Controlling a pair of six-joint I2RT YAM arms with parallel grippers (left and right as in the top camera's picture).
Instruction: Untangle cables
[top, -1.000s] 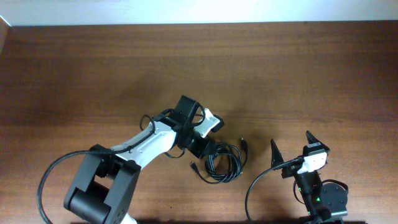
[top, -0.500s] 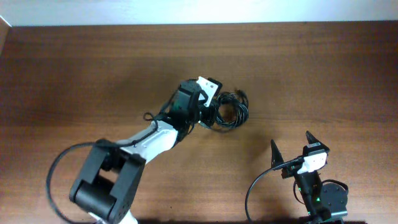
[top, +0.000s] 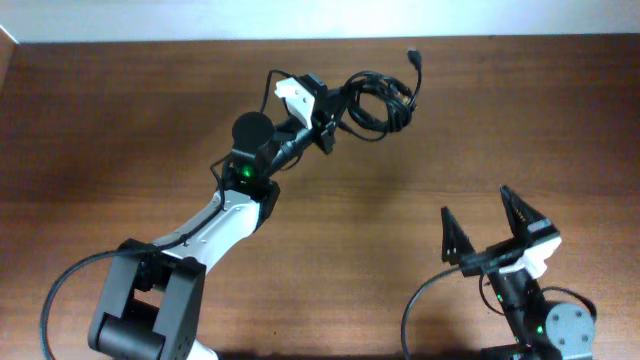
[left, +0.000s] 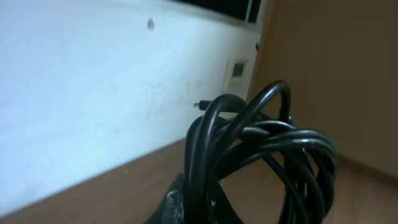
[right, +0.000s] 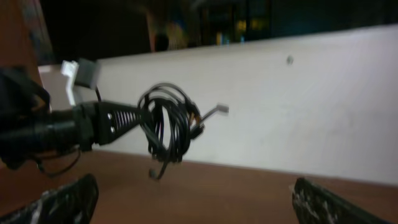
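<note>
The tangled bundle (top: 362, 82) is hanging in a bunch from my left gripper only, so it will drop onto the table when I open that gripper next, and I will move my right gripper to the bundle's free side (top: 402, 112).
The cables (top: 378, 100) are thin black cords coiled in a tangled bundle with small plugs sticking out. My left gripper (top: 333, 117) is shut on the bundle and holds it high above the far part of the table. In the left wrist view the loops (left: 261, 155) take up the lower middle and right of the frame, pinched between the fingers at the bottom. In the right wrist view the bundle (right: 168, 127) hangs in the air off the left arm, one plug dangling. My right gripper (top: 487, 232) is open and empty, raised at the near right, far from the cables.
The brown wooden table (top: 120, 130) ends at a white wall (top: 300, 18) along the far edge. The left arm's own thicker black cable (top: 70, 290) loops at the near left. The right arm's base (top: 545, 325) sits at the near right corner.
My left gripper has lifted the cable bundle off the table and carried it up and toward the far edge. My right gripper has risen and stays open.
</note>
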